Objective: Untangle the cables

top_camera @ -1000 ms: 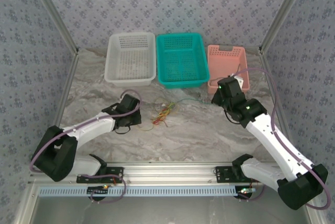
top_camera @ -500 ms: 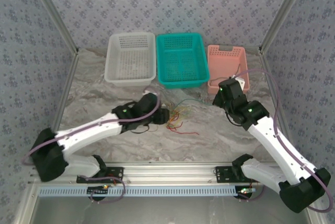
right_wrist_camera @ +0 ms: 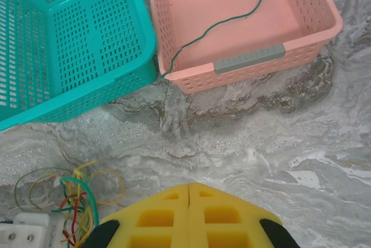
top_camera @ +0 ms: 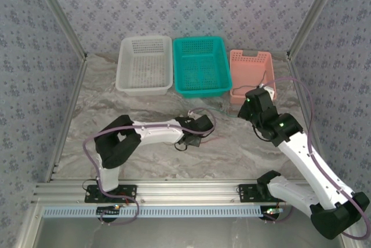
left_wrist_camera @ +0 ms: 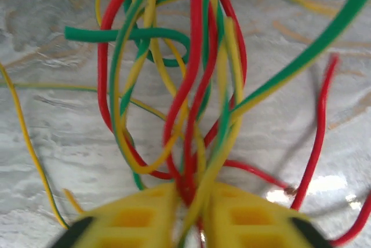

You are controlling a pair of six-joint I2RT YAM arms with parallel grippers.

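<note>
The green cable still runs into the tangle (left_wrist_camera: 236,109), so the robot's right gripper, which is holding it, should next let go, move back and grab that cable closer to the tangle (left_wrist_camera: 301,66).
The cables (left_wrist_camera: 191,86) are a tangle of thin red, yellow and green wires lying on the marble tabletop. My left gripper (left_wrist_camera: 194,201) is shut on them, with several red and yellow strands pinched between its yellow fingers (left_wrist_camera: 136,216). In the top view the left gripper (top_camera: 203,127) reaches to the table's middle. In the right wrist view the same cables (right_wrist_camera: 75,201) lie at the lower left. My right gripper (right_wrist_camera: 189,187) is shut on a green cable from the tangle and hovers above bare marble in front of the pink basket; the top view has that gripper at the right (top_camera: 248,98). A single green cable (right_wrist_camera: 220,23) lies inside that basket and drapes over its rim.
Three baskets stand in a row at the back: white (top_camera: 145,65), teal (top_camera: 201,66) and pink (top_camera: 250,74). In the right wrist view the teal basket (right_wrist_camera: 69,39) and pink basket (right_wrist_camera: 249,57) are close ahead. Patterned walls enclose the table.
My left arm has swung to the right across the table, and the cable bundle has shifted right with it. The right arm has barely moved.
</note>
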